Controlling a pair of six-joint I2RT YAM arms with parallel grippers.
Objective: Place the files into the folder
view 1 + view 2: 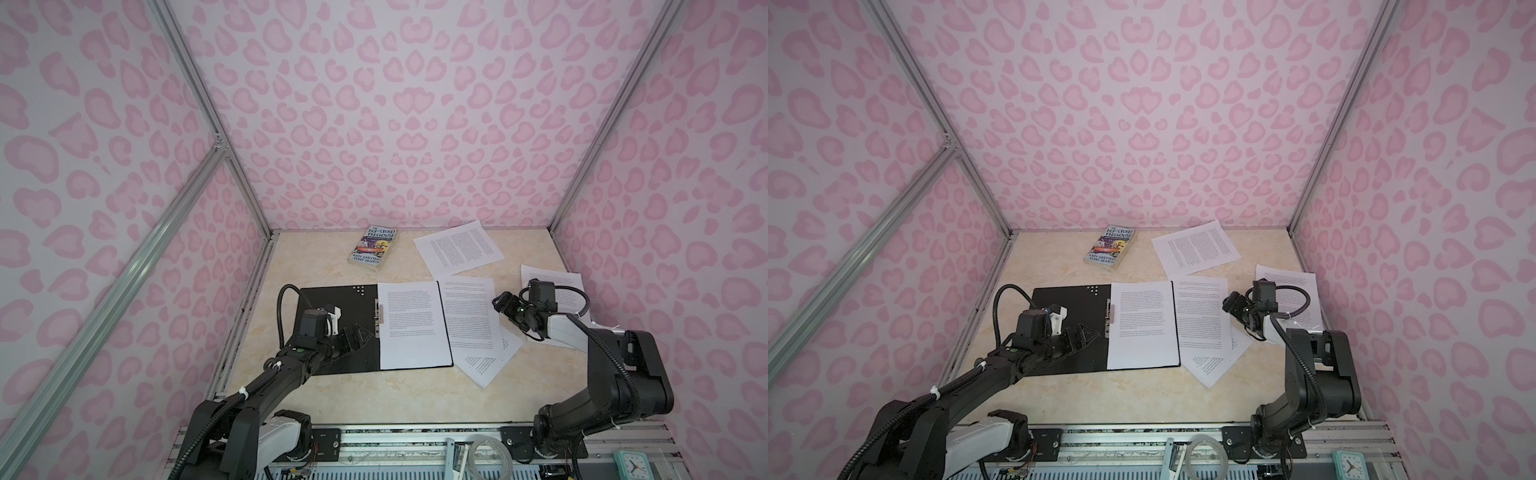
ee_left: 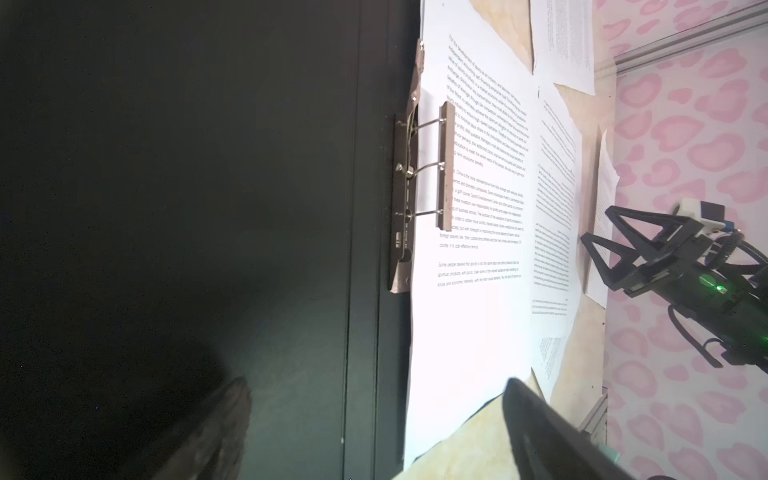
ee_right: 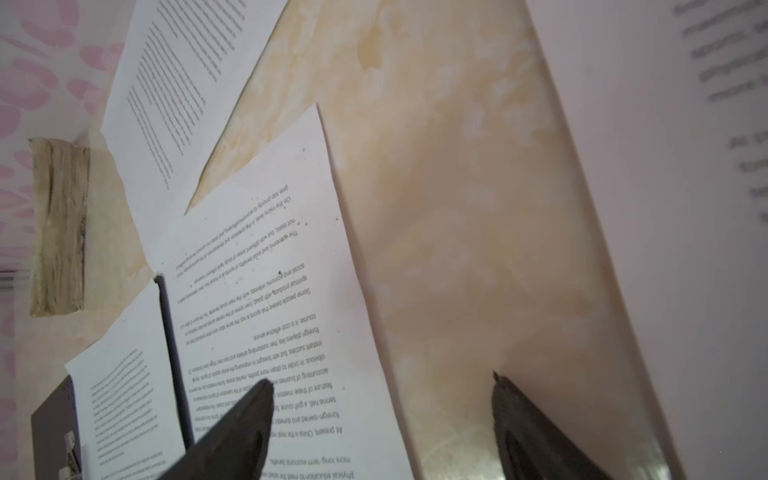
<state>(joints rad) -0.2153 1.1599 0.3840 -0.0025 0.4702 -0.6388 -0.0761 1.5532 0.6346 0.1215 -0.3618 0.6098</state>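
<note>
The edge of the sheet (image 1: 500, 329) beside the folder is lying flat. I need to push that edge toward the folder (image 1: 449, 332) with my right gripper until it bows up, and then pinch it.
The folder (image 1: 328, 299) (image 1: 1059, 299) lies open on the table, black inside up, with a metal clip (image 1: 378, 318) (image 2: 405, 199) at its spine. One printed sheet (image 1: 413, 324) (image 1: 1142, 324) rests on its right half. Several loose files lie to the right: one beside the folder (image 1: 469, 311), one at the back (image 1: 457, 249), one under the right arm (image 1: 557, 286), others fanned lower (image 1: 484, 361). My left gripper (image 1: 359, 334) (image 2: 376, 384) hovers open over the folder's left half by the clip. My right gripper (image 1: 500, 303) (image 3: 381, 380) is open and empty above the sheet beside the folder.
A colourful paperback book (image 1: 374, 248) lies at the back of the table, left of the far sheet. Pink patterned walls close in the table on three sides. A small clock (image 1: 633, 465) and a tape roll (image 1: 490, 455) sit on the front rail.
</note>
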